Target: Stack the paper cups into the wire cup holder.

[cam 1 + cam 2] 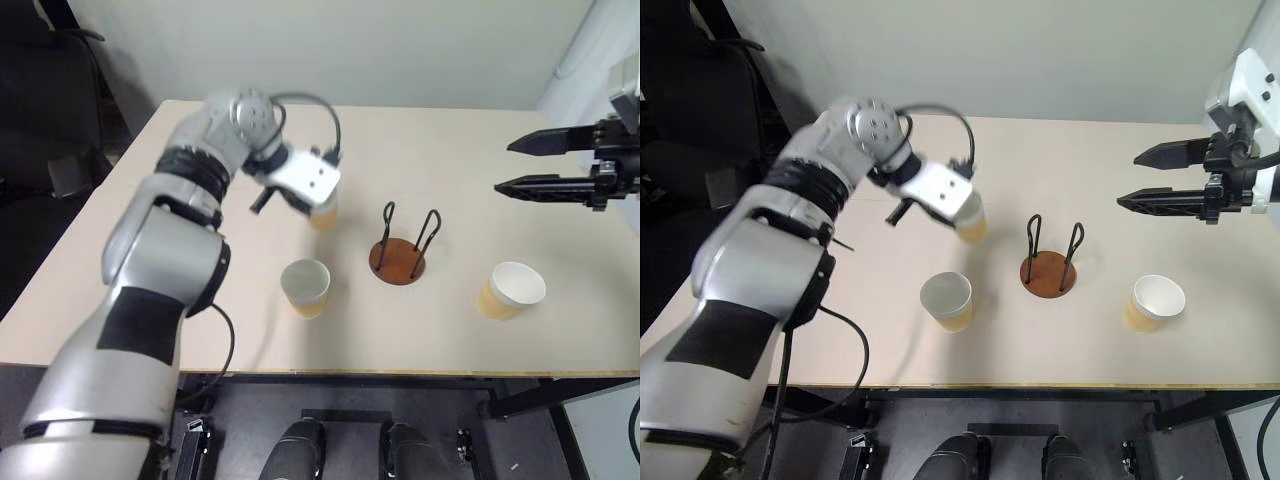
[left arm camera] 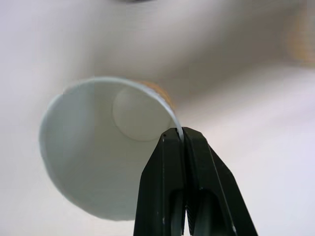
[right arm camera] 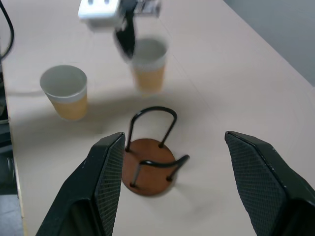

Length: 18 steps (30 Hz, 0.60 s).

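Note:
The paper cup (image 1: 511, 290) has a wide rim, and its side (image 1: 494, 302) gets narrower from there down to the base. The cup should sink almost to its rim when I lower it into another one.
My left gripper (image 2: 176, 136) is shut on the rim of a tan paper cup (image 1: 325, 213), one finger inside its white wall and one outside. It holds the cup tilted, a little above the table and just left of the wire cup holder (image 1: 397, 262). The holder stands empty, a reddish-brown disc with two black wire loops. A second paper cup (image 1: 306, 287) stands upright in front of the held one. A third cup (image 1: 511, 289) stands right of the holder. My right gripper (image 1: 504, 167) hovers open at the right, above the table, with nothing between its fingers.
The pale table (image 1: 450, 150) runs from the wall at the back to its front edge just below the standing cups. A dark chair (image 1: 50, 120) stands off the table's left side.

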Each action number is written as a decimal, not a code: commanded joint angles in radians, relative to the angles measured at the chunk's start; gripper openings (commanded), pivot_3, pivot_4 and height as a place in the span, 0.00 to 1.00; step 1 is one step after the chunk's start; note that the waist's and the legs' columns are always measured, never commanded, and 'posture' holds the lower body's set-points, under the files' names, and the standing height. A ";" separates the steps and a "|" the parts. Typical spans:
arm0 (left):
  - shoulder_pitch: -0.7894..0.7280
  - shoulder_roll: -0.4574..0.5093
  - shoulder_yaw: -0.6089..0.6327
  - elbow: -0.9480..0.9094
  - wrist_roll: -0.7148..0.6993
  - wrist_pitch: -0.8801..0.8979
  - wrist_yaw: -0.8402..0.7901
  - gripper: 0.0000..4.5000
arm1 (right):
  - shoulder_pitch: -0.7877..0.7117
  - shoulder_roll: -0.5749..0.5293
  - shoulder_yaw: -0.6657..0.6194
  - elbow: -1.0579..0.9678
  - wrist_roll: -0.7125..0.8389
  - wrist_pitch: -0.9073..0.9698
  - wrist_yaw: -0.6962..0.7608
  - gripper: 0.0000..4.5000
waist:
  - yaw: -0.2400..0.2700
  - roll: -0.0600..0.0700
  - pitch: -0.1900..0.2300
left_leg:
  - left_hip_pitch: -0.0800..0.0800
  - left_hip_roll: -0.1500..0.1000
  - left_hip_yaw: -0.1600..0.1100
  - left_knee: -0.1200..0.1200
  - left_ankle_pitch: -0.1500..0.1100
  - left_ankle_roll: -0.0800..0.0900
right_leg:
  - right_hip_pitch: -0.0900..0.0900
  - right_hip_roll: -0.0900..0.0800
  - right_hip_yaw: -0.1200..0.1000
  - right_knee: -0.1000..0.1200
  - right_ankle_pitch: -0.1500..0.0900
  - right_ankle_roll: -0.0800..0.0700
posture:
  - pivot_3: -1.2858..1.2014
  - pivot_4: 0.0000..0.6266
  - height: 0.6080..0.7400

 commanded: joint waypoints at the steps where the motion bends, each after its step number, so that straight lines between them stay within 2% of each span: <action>1: -0.107 -0.011 0.055 0.002 -0.024 0.063 0.107 0.01 | -0.014 -0.039 -0.030 0.013 -0.026 -0.039 0.021 0.73 | -0.001 0.000 0.000 | -0.001 0.000 0.000 -0.001 0.000 0.000 | -0.001 0.000 0.000 0.000 0.000 0.000 | 0.52 0.24 1.00; 6: -0.157 -0.056 0.112 0.006 -0.068 0.095 0.096 0.01 | -0.007 -0.048 -0.032 0.030 -0.037 -0.049 0.031 0.73 | 0.000 0.002 0.000 | 0.002 -0.001 0.000 -0.001 -0.004 -0.001 | 0.001 0.001 0.000 0.001 -0.004 0.000 | 0.52 0.24 1.00; 11: -0.173 -0.118 0.178 -0.004 -0.147 0.103 -0.040 0.01 | 0.006 -0.064 -0.037 0.032 -0.047 -0.052 0.041 0.73 | 0.002 0.002 0.000 | 0.001 0.000 0.001 -0.002 -0.004 -0.002 | -0.001 0.002 -0.001 0.002 -0.001 0.006 | 0.52 0.24 1.00; 18: -0.174 -0.163 0.199 -0.011 -0.172 0.097 -0.114 0.01 | 0.016 -0.079 -0.045 0.026 -0.048 -0.048 0.047 0.73 | 0.002 0.002 0.000 | 0.001 0.001 0.002 0.001 -0.005 0.000 | 0.000 -0.001 0.002 0.001 -0.003 0.009 | 0.52 0.24 1.00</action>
